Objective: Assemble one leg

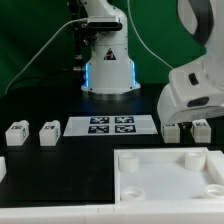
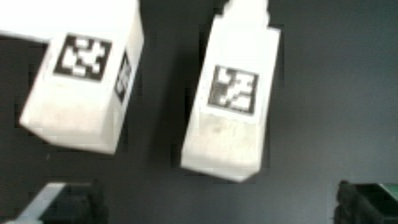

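Note:
I expect the white leg (image 1: 201, 133) under my gripper to come up alone when I lift it and its neighbour to stay where it is, because a dark gap runs beside the leg.
Two white legs with square tag marks lie side by side on the black table at the exterior view's right (image 1: 171, 129) (image 1: 201, 128). In the wrist view they show close up as two blocks (image 2: 80, 85) (image 2: 231, 100). My gripper (image 2: 217, 206) hovers just above them, open and empty, with dark fingertips (image 2: 63, 205) wide apart and touching neither leg. In the exterior view the white hand (image 1: 187, 100) hangs right over this pair and hides the fingers. Two more legs (image 1: 15, 133) (image 1: 48, 133) lie at the exterior view's left.
The marker board (image 1: 110, 125) lies in the middle of the table. A large flat white board with round holes (image 1: 170, 175) fills the front right. The robot base (image 1: 107, 60) stands behind, before a green backdrop.

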Available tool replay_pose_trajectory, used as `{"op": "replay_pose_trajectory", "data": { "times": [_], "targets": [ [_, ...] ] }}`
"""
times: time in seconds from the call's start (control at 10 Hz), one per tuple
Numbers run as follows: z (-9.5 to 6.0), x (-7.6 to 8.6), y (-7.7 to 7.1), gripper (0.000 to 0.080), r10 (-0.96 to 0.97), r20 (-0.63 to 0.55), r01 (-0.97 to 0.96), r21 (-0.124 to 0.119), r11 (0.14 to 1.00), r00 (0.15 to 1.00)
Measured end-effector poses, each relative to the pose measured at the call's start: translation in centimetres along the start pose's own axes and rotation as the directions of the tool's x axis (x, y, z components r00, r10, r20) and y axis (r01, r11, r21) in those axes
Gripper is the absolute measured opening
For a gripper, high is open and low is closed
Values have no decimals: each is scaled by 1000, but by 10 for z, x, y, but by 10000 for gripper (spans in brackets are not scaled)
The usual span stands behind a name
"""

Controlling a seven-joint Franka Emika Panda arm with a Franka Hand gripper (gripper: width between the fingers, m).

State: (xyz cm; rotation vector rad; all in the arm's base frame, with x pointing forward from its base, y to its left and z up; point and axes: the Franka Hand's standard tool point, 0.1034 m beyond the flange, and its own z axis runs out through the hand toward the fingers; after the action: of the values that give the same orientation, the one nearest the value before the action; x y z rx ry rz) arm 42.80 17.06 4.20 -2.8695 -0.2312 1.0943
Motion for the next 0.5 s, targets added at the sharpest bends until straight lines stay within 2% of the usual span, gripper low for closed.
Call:
{"op": "replay_pose_trajectory", "data": {
  "times": [0.1,0.2,0.3,0.4,0.5],
  "targets": [
    [1,0,-1,649,-3,87,3,4,1000,996],
    [2,6,-1,649,-4,91,3,8,1000,996],
    [2,6,-1,649,-4,90,3,8,1000,996],
    [9,4,-3,649,23,106,-24,11,1000,994],
    [20,3,-6,649,55,128,-56,3,998,990]
  ]
}}
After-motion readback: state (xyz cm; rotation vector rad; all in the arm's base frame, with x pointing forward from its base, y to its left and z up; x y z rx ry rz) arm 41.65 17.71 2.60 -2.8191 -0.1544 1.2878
